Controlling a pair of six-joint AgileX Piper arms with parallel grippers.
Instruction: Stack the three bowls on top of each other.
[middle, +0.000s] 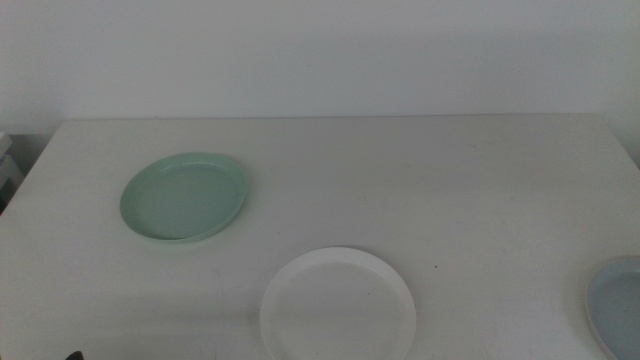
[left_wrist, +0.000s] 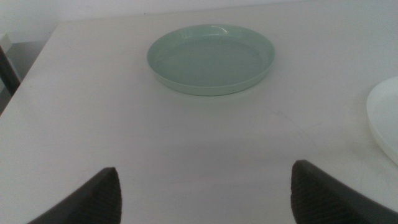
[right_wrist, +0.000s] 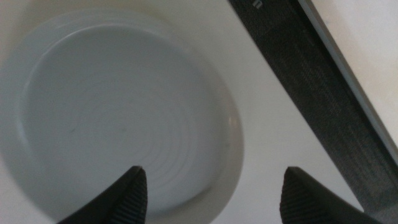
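I should keep lowering my right gripper, as its open fingers straddle the blue-grey bowl's rim (right_wrist: 234, 154), one inside and one outside, until they are on either side of the bowl's side (right_wrist: 222, 189). Then I should close them.
A mint green bowl (middle: 185, 196) sits on the left part of the white table (middle: 400, 180). A white bowl (middle: 338, 304) lies at the front middle. A pale blue-grey bowl (middle: 618, 304) lies at the front right edge, partly cut off. In the left wrist view my left gripper (left_wrist: 205, 196) is open and empty, some way short of the green bowl (left_wrist: 211, 58), with the white bowl's rim (left_wrist: 385, 118) off to one side. In the right wrist view my right gripper (right_wrist: 211, 193) is open above the blue-grey bowl (right_wrist: 118, 112), one jaw over its inside and the other outside its rim.
A dark strip with a pale edge (right_wrist: 311, 81) runs diagonally beside the blue-grey bowl in the right wrist view. The table's left edge (left_wrist: 25, 74) and a dark object (left_wrist: 7, 71) beyond it show in the left wrist view. A white wall stands behind the table.
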